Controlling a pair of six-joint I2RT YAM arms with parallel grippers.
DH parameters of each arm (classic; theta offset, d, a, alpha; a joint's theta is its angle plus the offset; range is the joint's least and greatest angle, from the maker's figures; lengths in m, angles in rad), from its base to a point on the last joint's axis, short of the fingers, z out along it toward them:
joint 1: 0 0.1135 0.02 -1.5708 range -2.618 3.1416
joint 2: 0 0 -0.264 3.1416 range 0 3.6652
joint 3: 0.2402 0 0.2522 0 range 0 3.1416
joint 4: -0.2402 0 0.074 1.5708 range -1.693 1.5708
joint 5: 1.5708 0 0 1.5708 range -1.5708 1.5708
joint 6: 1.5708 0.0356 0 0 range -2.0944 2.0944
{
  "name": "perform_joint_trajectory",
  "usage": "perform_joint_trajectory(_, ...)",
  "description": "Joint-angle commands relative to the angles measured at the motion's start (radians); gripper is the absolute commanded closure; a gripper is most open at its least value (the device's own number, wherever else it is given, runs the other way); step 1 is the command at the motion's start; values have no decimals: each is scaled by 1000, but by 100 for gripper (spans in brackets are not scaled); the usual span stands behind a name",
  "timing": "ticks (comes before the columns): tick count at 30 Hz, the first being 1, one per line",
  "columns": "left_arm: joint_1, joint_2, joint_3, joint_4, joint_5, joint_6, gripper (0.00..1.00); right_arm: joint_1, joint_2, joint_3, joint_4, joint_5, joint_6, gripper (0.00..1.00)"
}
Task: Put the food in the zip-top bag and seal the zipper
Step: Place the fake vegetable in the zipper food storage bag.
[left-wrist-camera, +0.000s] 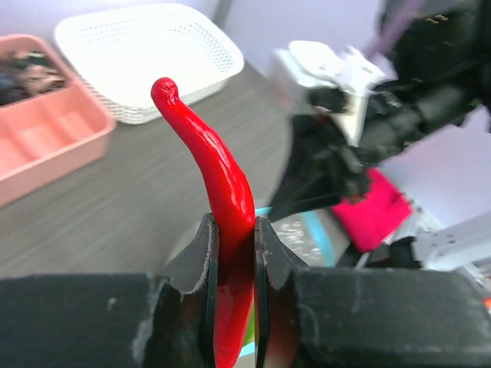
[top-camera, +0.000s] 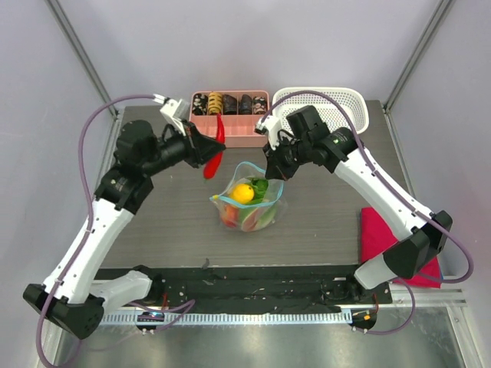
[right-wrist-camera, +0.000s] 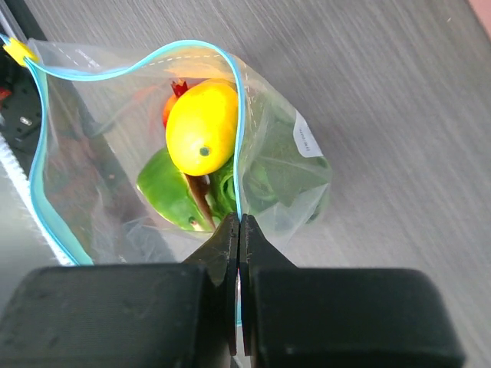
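Note:
I should keep moving the red chili over the bag opening (top-camera: 249, 185) with my left gripper and let go of it there, while my right gripper holds the light-blue zipper (top-camera: 244, 163) open.
The clear zip-top bag (top-camera: 249, 201) stands open at mid-table with its light-blue zipper (right-wrist-camera: 238, 115) forming a wide mouth. Inside lie a yellow piece (right-wrist-camera: 201, 128), green lettuce (right-wrist-camera: 173, 192) and a red piece. My right gripper (right-wrist-camera: 238, 222) is shut on the zipper edge at the bag's far rim and holds it up; it also shows in the top view (top-camera: 270, 170). My left gripper (left-wrist-camera: 232, 230) is shut on the red chili (left-wrist-camera: 211, 161), held in the air left of and above the bag mouth, as the top view (top-camera: 214, 157) shows.
A pink compartment tray (top-camera: 230, 107) with dark roll pieces stands at the back, a white lattice basket (top-camera: 322, 103) to its right. A magenta cloth (top-camera: 383, 238) lies at the right edge under my right arm.

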Motion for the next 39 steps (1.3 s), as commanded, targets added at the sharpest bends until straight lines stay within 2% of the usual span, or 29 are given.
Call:
perform_joint_trajectory(1,-141,-35,-96,285,-233,-155,99,-23,0,39,-3,-85,97,99)
perform_joint_trajectory(6,-305,-31,-231,568,-301,-31,97,-49,7,40,-3,-128,121,99)
perform_joint_trajectory(8,-337,-23,-277,621,-295,37,97,-52,7,40,-4,-142,129,99)
perform_joint_trajectory(12,-351,9,-320,674,-199,112,95,-55,13,39,-3,-164,138,99)
perform_joint_trajectory(16,-357,14,-378,720,-200,235,96,-64,19,45,-3,-184,146,99)
perform_joint_trajectory(19,-359,-10,-404,695,-160,330,96,-78,22,54,-4,-191,149,99)
perform_joint_trajectory(22,-357,-59,-418,574,-94,386,93,-93,33,66,-14,-204,153,99)
perform_joint_trajectory(23,-359,-78,-423,514,-80,388,89,-93,36,68,-14,-205,155,99)
perform_joint_trajectory(28,-359,-165,-455,379,-85,425,86,-109,42,74,-12,-205,147,99)
perform_joint_trajectory(31,-357,-184,-443,290,-88,410,70,-112,45,75,-14,-204,140,99)
perform_joint_trajectory(32,-357,-190,-437,282,-94,369,50,-112,46,75,-12,-204,137,99)
perform_joint_trajectory(35,-357,-198,-414,276,-87,313,26,-112,50,75,-12,-205,121,99)
perform_joint_trajectory(38,-356,-210,-382,257,-160,284,15,-112,46,77,-14,-202,103,99)
perform_joint_trajectory(39,-356,-210,-345,235,-187,285,15,-113,46,77,-14,-198,103,99)
